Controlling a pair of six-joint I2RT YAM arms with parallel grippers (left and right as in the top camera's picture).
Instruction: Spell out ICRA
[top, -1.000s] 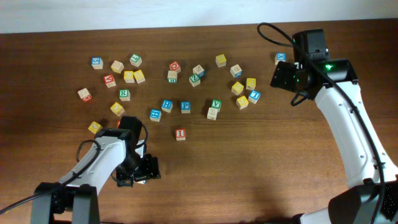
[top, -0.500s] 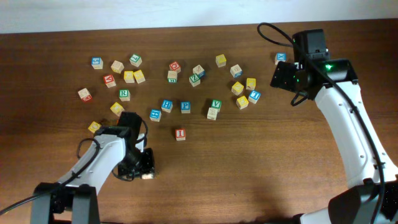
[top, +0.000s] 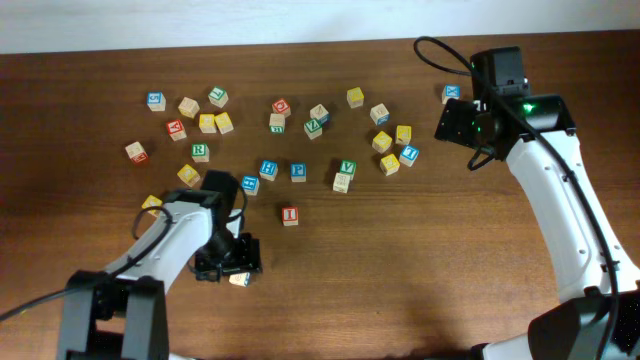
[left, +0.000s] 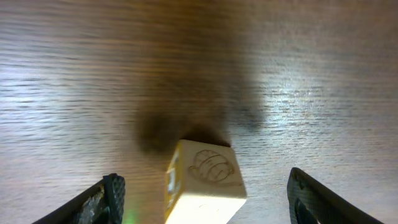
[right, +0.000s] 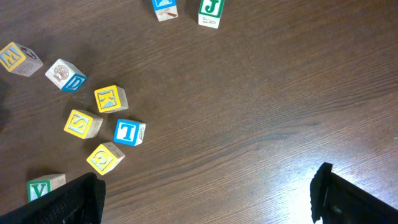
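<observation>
The pale block is lying with its drawing (left: 212, 165) facing up, so the robot's left gripper should turn its yellow side (left: 173, 180) to the top before putting it down next to the red I.
Many wooden letter blocks lie scattered across the far half of the brown table (top: 400, 260). A block with a red I (top: 290, 215) lies alone nearer the front. My left gripper (top: 232, 270) is open and straddles a pale block (top: 238, 280) without touching it. In the left wrist view this block (left: 205, 180) shows a drawn picture on top and a yellow side, and it lies between the wide-apart fingers (left: 208, 202). My right gripper (top: 448, 122) hovers open and empty at the far right. Its wrist view shows its fingers (right: 208, 193) over bare wood, with a yellow C block (right: 104, 157) to their left.
The right wrist view shows a yellow K block (right: 111, 98), a yellow S block (right: 83, 123), a blue block (right: 129, 132) and a green J block (right: 210, 12). A blue block (top: 452, 93) lies beside the right arm. A yellow block (top: 152, 204) lies left of the left arm.
My left gripper has shifted a little to the right and away from me, and the pale block now shows on the table at its fingertips. The right arm has not moved.
</observation>
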